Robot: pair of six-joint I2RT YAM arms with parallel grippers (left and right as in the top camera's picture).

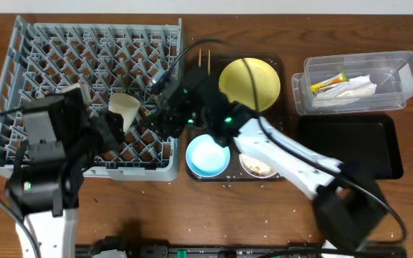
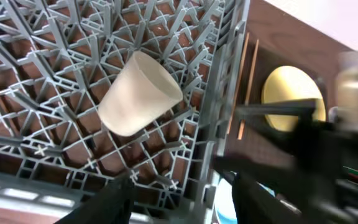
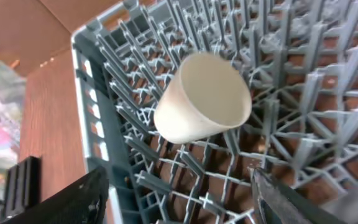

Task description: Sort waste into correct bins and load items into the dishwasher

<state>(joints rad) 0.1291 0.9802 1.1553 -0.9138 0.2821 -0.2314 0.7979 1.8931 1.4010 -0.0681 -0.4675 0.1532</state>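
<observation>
My right gripper should lift the small white cup (image 1: 124,109) by the cup's rim (image 3: 196,112) and hand its base to my left gripper, because the cup lies tilted across the rack's wires.
The small white cup (image 1: 125,111) lies on its side among the pegs of the grey dish rack (image 1: 49,43), in its right half, about midway between front and back. It shows in the left wrist view (image 2: 140,93) and the right wrist view (image 3: 201,99). My left gripper (image 1: 110,130) (image 2: 182,199) is open and empty, just short of the cup. My right gripper (image 1: 156,107) (image 3: 179,199) is open and empty over the rack's right edge, facing the cup. The pale-yellow plate (image 1: 249,84), light-blue bowl (image 1: 208,155), white bowl (image 1: 257,165) holding rice scraps, and chopsticks (image 1: 205,59) sit on the brown tray.
The clear tub (image 1: 393,68) at the right holds the white napkin (image 1: 355,87) and the wrapper (image 1: 330,82). The black tray (image 1: 350,147) lies in front of it. The right arm (image 1: 285,158) crosses over the brown tray (image 1: 287,75).
</observation>
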